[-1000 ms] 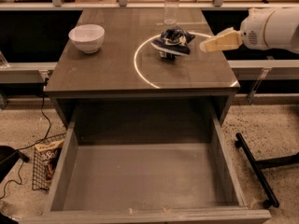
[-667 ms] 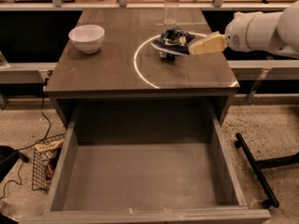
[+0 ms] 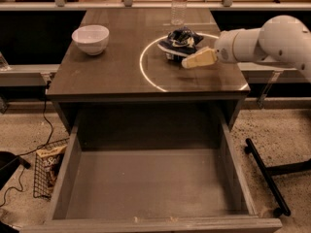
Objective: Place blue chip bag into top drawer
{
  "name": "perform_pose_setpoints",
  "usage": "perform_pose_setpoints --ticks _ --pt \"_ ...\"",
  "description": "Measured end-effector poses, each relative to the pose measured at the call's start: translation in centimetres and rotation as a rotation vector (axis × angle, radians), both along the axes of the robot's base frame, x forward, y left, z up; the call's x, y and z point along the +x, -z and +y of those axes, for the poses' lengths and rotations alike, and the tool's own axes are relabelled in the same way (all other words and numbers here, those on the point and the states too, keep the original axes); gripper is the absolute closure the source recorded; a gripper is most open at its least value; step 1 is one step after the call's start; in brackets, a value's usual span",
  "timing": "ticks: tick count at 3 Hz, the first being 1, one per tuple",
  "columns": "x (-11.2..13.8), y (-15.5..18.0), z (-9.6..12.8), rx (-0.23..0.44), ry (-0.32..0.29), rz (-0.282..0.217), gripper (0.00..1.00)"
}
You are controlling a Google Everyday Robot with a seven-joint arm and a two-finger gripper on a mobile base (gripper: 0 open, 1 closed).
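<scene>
One edge of the blue chip bag [image 3: 179, 44] is at my gripper's fingertips [image 3: 201, 57], so the bag will hang down slanted when I lift it.
The blue chip bag [image 3: 180, 42] is a crumpled dark navy foil bag with white markings. It lies on the cabinet top [image 3: 116, 72], inside a white ring of light, to the right of centre. My gripper [image 3: 197, 59] reaches in from the right on a white arm. Its cream fingertips sit just right of and below the bag, close to its near edge. The top drawer [image 3: 146, 188] is pulled fully out below the cabinet top, with a bare flat bottom and nothing in it.
A white bowl [image 3: 90, 39] stands at the left of the cabinet top. A clear plastic bottle [image 3: 178, 4] stands at the back. A brown-and-tan snack bag [image 3: 48, 161] lies in a wire basket on the floor at the left. A black bar [image 3: 265, 171] lies on the floor at the right.
My gripper has moved left and down toward the cabinet top, from well right of the bag to right beside it. The bag, bowl and drawer have not moved.
</scene>
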State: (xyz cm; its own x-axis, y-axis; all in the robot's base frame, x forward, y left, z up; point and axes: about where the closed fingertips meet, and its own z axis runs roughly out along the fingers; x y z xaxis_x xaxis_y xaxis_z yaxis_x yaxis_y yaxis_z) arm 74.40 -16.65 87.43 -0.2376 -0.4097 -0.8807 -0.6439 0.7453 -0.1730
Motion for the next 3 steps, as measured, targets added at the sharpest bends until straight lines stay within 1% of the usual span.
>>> perform_pose_setpoints --ticks 1,2,3 --pt "1.0 2.6 1.1 0.045 -0.023 0.041 0.0" --pt "2.0 3.9 2.3 0.091 -0.06 0.054 0.18" --pt "3.0 3.2 4.4 0.131 -0.128 0.036 0.41"
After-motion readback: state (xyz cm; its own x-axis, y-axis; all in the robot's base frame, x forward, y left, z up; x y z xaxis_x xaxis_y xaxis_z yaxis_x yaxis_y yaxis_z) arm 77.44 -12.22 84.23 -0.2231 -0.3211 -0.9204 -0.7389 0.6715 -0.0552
